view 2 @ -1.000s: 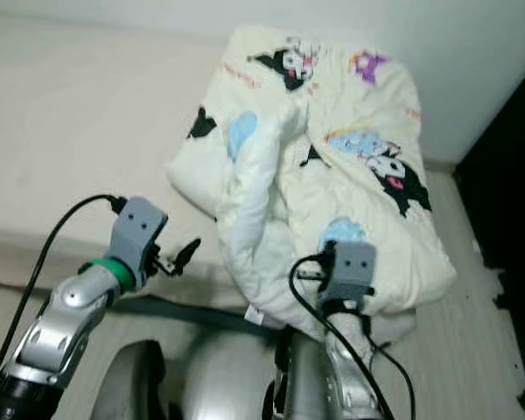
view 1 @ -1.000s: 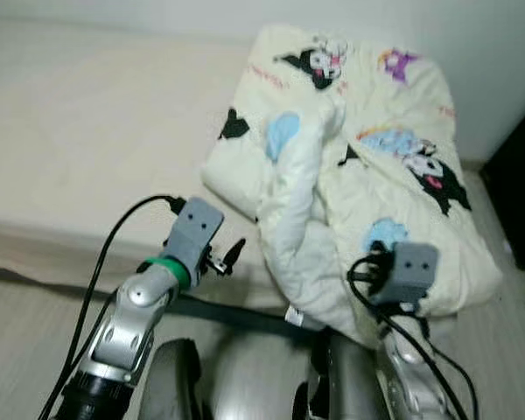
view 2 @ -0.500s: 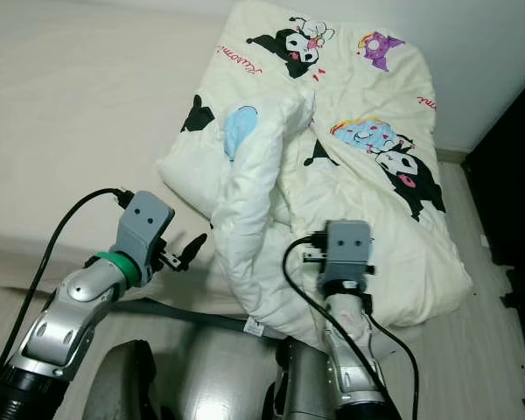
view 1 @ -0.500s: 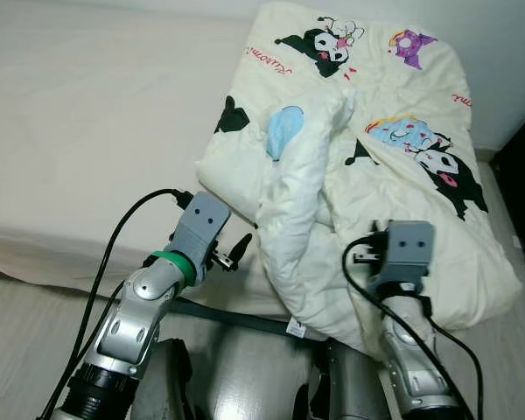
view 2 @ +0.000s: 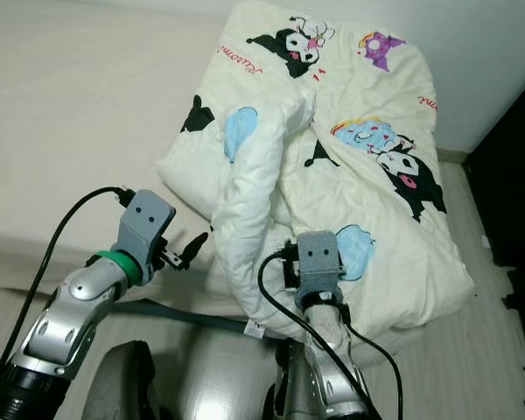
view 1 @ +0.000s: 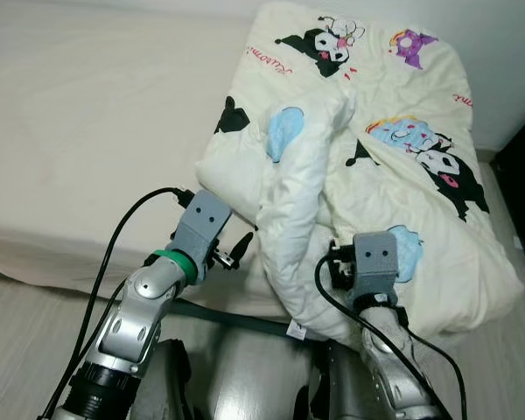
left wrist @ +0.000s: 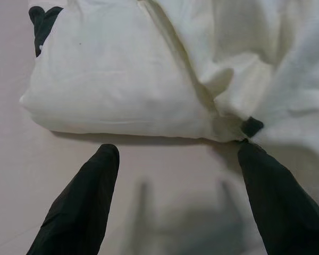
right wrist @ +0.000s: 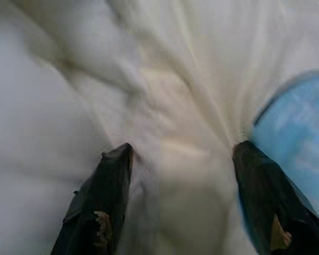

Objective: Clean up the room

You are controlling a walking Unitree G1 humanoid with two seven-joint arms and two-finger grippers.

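Note:
A thick white fold (view 1: 295,188) lies over the middle of the comforter (view 1: 446,258), so I expect the comforter to spread out almost flat and reveal hidden cartoon characters when the robot lifts it.
A cream comforter (view 1: 402,105) printed with cartoon characters lies crumpled on the right part of the bed, with a thick white fold (view 1: 293,210) running down its middle. My left gripper (left wrist: 178,159) is open just short of the comforter's folded near-left corner (left wrist: 122,85), hovering over the bare sheet. My right gripper (right wrist: 183,180) is open and lowered onto the comforter near its front edge, beside a blue print patch (right wrist: 295,133). Its fingers (right wrist: 103,202) press into the fabric on either side of a soft ridge. In the left eye view the grey right wrist mount (view 1: 372,262) hides those fingers.
The bed's beige sheet (view 1: 87,131) stretches to the left. A white wall (view 1: 499,52) stands behind, and dark furniture (view 1: 521,192) stands at the right beside a strip of pale floor (view 1: 507,367). A dark band (view 1: 236,317) runs along the bed's front edge.
My right arm has moved left and forward onto the comforter by the white fold. The left arm has stayed in place. The camera shifted early on, then held steady.

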